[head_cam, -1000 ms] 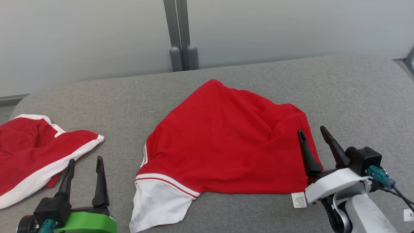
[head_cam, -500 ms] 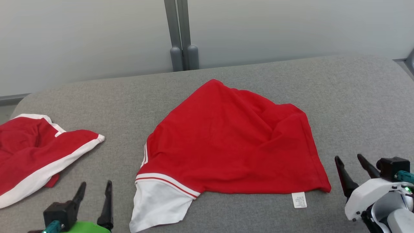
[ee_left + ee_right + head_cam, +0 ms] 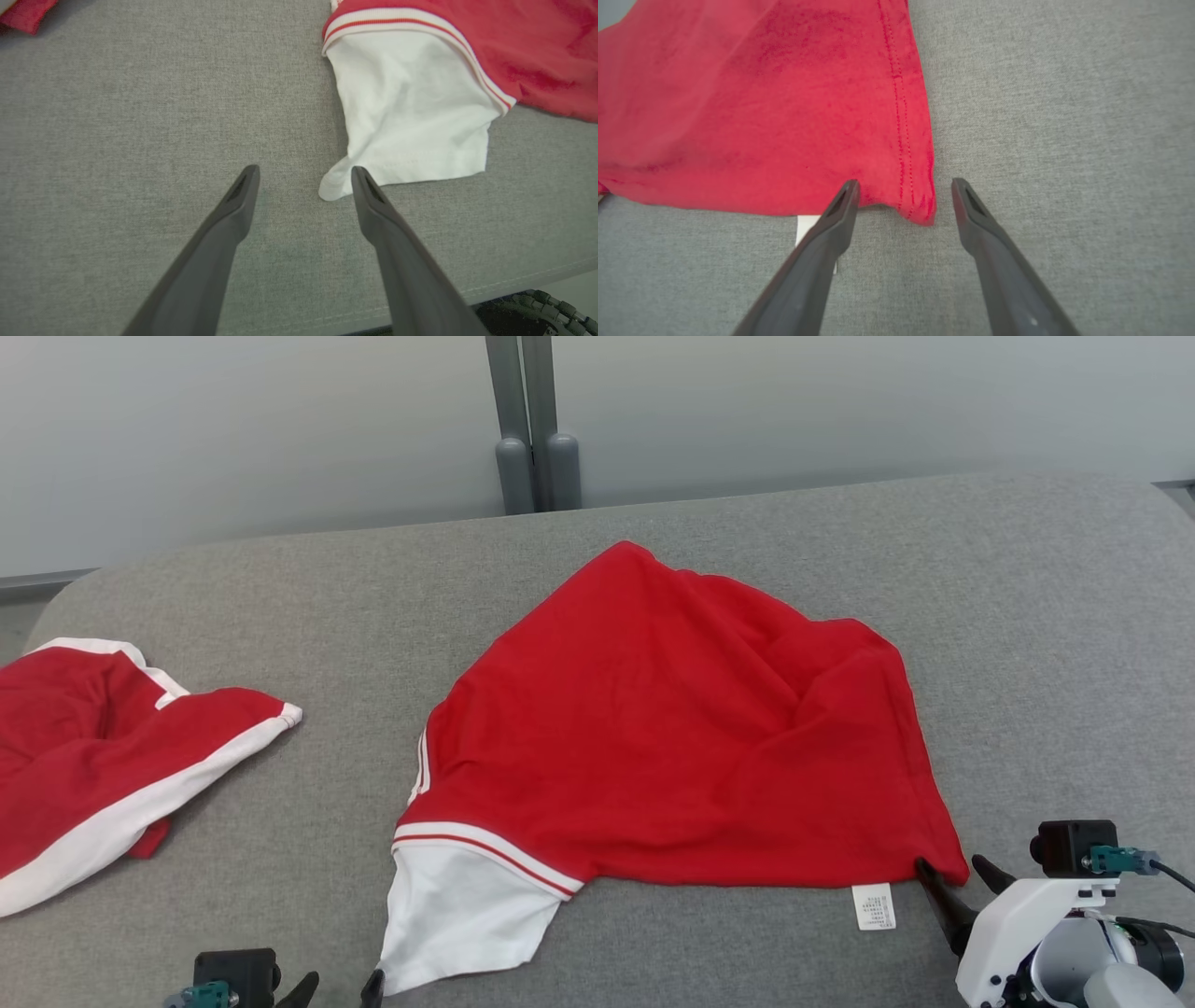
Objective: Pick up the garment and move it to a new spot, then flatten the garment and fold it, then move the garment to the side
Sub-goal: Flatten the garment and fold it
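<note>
The garment (image 3: 672, 750) has a red fold (image 3: 543, 629) as its far edge, beyond the striped collar, so I should expect another white sleeve to be hidden underneath.
The garment (image 3: 672, 737) is a red shirt with a white sleeve (image 3: 467, 915); it lies spread and wrinkled in the middle of the grey padded surface (image 3: 308, 588). My left gripper (image 3: 338, 982) is open at the near edge. In the left wrist view the sleeve's near corner (image 3: 329, 189) lies between the left gripper's (image 3: 304, 170) fingers, close to the right one. My right gripper (image 3: 950, 866) is open at the garment's near right corner. In the right wrist view that red hem corner (image 3: 920, 210) sits between the right gripper's (image 3: 904, 183) fingers. Nothing is held.
A second red and white garment (image 3: 93, 756) lies crumpled at the far left. A white care label (image 3: 873, 905) sticks out from the near hem. Two grey posts (image 3: 532, 439) stand against the wall behind. The surface's front edge (image 3: 514, 284) runs just under the left gripper.
Both grippers have drawn back toward the near edge, still open. The right one went from the garment's right side to its near right corner, the left one toward the sleeve corner. The camera shifted slightly.
</note>
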